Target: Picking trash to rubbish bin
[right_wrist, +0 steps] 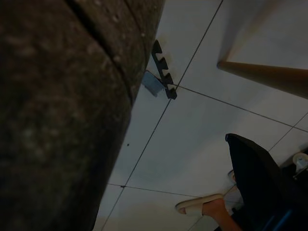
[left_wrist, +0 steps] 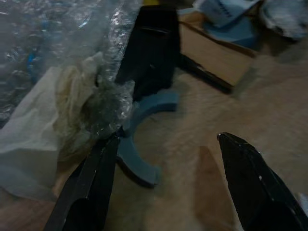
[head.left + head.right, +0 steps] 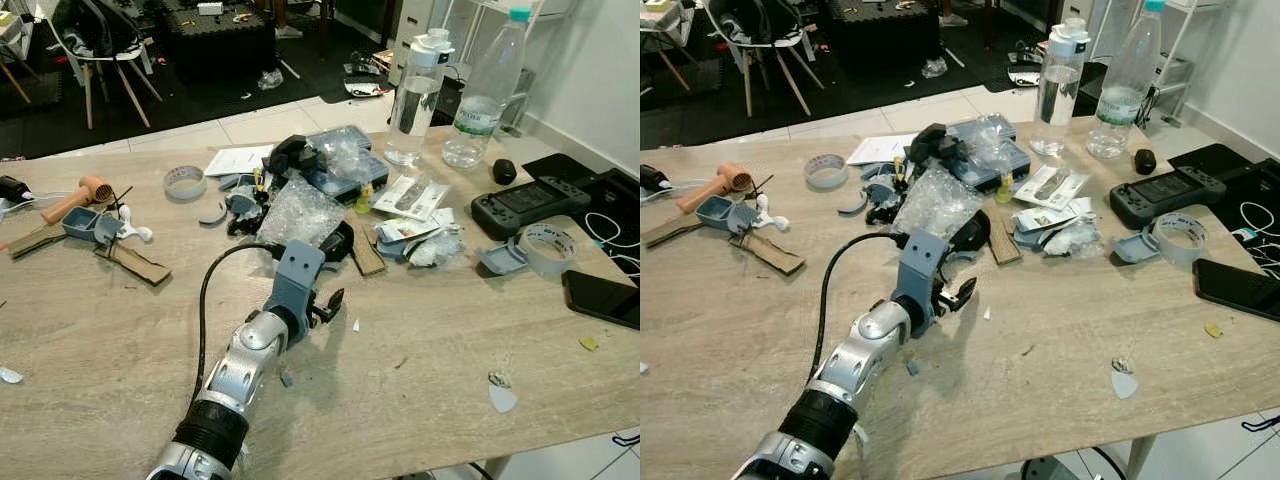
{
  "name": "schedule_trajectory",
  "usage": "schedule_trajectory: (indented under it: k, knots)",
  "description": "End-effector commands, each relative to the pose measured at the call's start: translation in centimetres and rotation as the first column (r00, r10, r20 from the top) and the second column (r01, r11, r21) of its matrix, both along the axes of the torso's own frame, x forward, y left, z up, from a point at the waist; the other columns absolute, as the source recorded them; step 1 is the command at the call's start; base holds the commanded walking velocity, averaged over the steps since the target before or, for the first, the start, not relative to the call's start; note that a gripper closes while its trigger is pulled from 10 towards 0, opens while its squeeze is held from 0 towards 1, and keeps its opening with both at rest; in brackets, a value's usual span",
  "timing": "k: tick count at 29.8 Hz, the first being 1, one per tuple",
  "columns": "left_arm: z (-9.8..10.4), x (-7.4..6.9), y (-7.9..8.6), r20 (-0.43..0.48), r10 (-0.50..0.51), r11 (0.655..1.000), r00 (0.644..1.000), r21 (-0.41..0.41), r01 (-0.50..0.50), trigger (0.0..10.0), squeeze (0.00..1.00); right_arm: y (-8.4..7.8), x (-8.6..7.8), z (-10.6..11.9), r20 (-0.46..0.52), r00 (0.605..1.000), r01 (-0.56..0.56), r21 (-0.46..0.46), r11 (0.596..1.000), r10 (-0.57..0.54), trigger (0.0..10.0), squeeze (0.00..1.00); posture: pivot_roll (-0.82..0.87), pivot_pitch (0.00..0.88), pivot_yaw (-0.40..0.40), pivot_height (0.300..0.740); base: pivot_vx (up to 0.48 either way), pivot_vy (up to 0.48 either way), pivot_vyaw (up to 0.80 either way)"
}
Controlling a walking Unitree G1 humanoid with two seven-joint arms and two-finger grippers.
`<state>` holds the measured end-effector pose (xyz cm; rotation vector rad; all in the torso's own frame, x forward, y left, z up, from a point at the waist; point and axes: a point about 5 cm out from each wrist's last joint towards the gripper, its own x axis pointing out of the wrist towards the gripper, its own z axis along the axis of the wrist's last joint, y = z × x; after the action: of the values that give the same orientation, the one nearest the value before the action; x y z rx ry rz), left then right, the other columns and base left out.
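Observation:
Both halves of the curved blue piece [image 2: 136,162] meet closely at a small step midway [image 2: 126,133], so they should rise together and stay curved when the robot lifts the piece.
A heap of trash lies mid-table: crumpled bubble wrap [image 3: 298,210], torn white packets [image 3: 410,196] and a wad of clear plastic [image 3: 436,246]. My left gripper [image 3: 335,275] reaches in from the near edge and stands open just in front of the bubble wrap, holding nothing. In the left wrist view, one finger [image 2: 89,187] touches a crumpled tissue wrapped in plastic film [image 2: 79,110]. A curved blue piece [image 2: 140,161] lies on the wood between the fingers. The right arm hangs below the table; its wrist view looks at floor tiles [image 1: 192,130].
Two water bottles [image 3: 415,100] stand at the back. Also there: tape rolls [image 3: 184,181] [image 3: 548,248], a game controller [image 3: 528,205], a phone [image 3: 604,297], cardboard strips [image 3: 132,262] and a toy hair dryer [image 3: 80,196]. A person's sandalled foot [image 1: 202,207] is on the floor.

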<state>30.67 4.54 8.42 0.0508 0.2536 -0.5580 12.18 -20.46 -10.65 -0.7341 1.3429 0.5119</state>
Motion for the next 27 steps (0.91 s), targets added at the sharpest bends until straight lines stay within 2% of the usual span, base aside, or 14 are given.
schedule_trajectory:
  k: [1, 3, 10, 12, 14, 19, 20, 27]
  knots:
    - [-2.2, -0.7, 0.1, -0.107, 0.038, 0.998, 0.994, 0.051, -0.033, 10.0, 0.0, 0.3, -0.3, -0.1, -0.007, 1.0, 0.012, 0.017, 1.0, -0.011, 10.0, 0.0, 0.02, 0.059, 0.023, 0.74, 0.0, 0.0, 0.0]
    - [-2.8, -0.6, 0.6, -0.114, 0.091, 0.992, 0.989, 0.1, -0.08, 10.0, 0.0, 0.2, -0.3, -0.1, -0.007, 1.0, 0.014, 0.017, 1.0, -0.014, 10.0, 0.0, 0.02, 0.058, 0.026, 0.74, 0.0, 0.0, 0.0]
    - [-3.3, -0.3, 1.4, -0.127, 0.176, 0.977, 0.976, 0.143, -0.157, 10.0, 0.0, 0.1, -0.2, -0.1, -0.006, 1.0, 0.016, 0.016, 1.0, -0.015, 10.0, 0.0, 0.01, 0.054, 0.026, 0.74, 0.0, 0.0, 0.0]
    - [-3.2, 0.1, 2.4, -0.11, 0.241, 0.961, 0.964, 0.164, -0.221, 10.0, 0.0, 0.0, -0.1, 0.0, -0.004, 1.0, 0.012, 0.014, 1.0, -0.011, 10.0, 0.0, 0.02, 0.048, 0.023, 0.74, 0.0, 0.0, 0.0]
    - [-3.2, 0.1, 2.6, -0.11, 0.254, 0.958, 0.961, 0.167, -0.234, 10.0, 0.0, 0.1, -0.1, 0.0, -0.004, 1.0, 0.011, 0.014, 1.0, -0.011, 10.0, 0.0, 0.02, 0.048, 0.023, 0.74, 0.0, 0.0, 0.0]
    - [-3.9, 0.2, 3.4, -0.13, 0.305, 0.94, 0.944, 0.199, -0.276, 10.0, 0.0, 0.9, 0.4, 0.0, 0.006, 1.0, 0.005, 0.024, 1.0, -0.005, 10.0, 0.0, 0.01, 0.043, 0.023, 0.74, 0.0, 0.0, 0.0]
    - [-4.1, 0.1, 3.5, -0.14, 0.307, 0.939, 0.941, 0.203, -0.277, 0.0, 0.0, 1.2, 0.6, 0.0, 0.009, 1.0, 0.004, 0.028, 1.0, -0.004, 10.0, 0.0, 0.01, 0.041, 0.022, 0.74, 0.0, 0.0, 0.0]
    - [-4.8, -0.3, 3.4, -0.173, 0.295, 0.945, 0.94, 0.198, -0.26, 0.0, 0.0, 2.0, 0.9, 0.0, 0.02, 1.0, 0.002, 0.038, 0.999, -0.003, 10.0, 0.0, 0.01, 0.04, 0.026, 0.74, 0.0, 0.0, 0.0]
